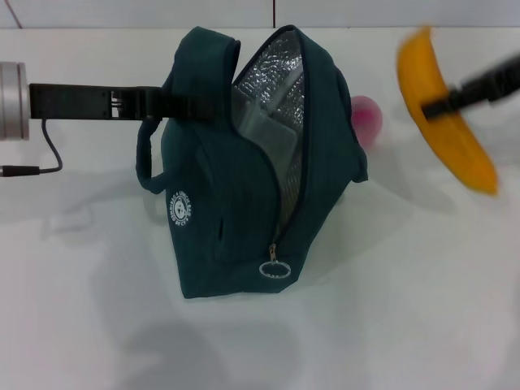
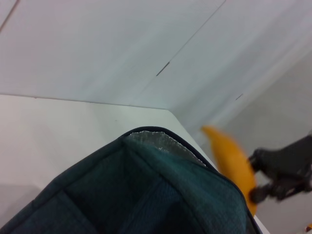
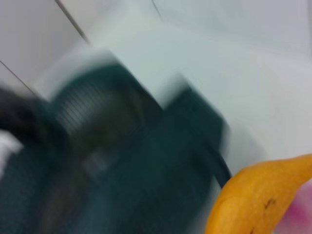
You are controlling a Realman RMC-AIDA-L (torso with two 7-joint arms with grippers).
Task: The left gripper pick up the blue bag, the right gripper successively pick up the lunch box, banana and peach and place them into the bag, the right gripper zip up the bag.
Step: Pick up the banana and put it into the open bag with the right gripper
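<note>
I carry on bringing the banana over with my right gripper until the banana's lower end dips into the silver lining (image 1: 278, 71), because my left gripper is holding the blue bag's opening (image 1: 280, 134) open.
The blue bag (image 1: 236, 211) stands on the white table with its top unzipped and the silver lining showing. My left gripper (image 1: 175, 101) is shut on the bag's upper edge by the handle and holds it open. A pale box shape, the lunch box (image 1: 262, 134), lies inside against the lining. My right gripper (image 1: 431, 108) is shut on the banana (image 1: 443, 114) and holds it in the air to the right of the bag. The peach (image 1: 367, 118) sits on the table just right of the bag. The left wrist view shows the bag (image 2: 146, 195), the banana (image 2: 231, 161) and the right gripper (image 2: 273, 183).
The metal ring zipper pull (image 1: 275, 269) hangs at the bag's near end. A black cable (image 1: 45, 154) trails from the left wrist. The table (image 1: 422, 309) is white, with a wall behind it. The right wrist view shows the banana (image 3: 258, 200) beside the blurred bag (image 3: 122, 161).
</note>
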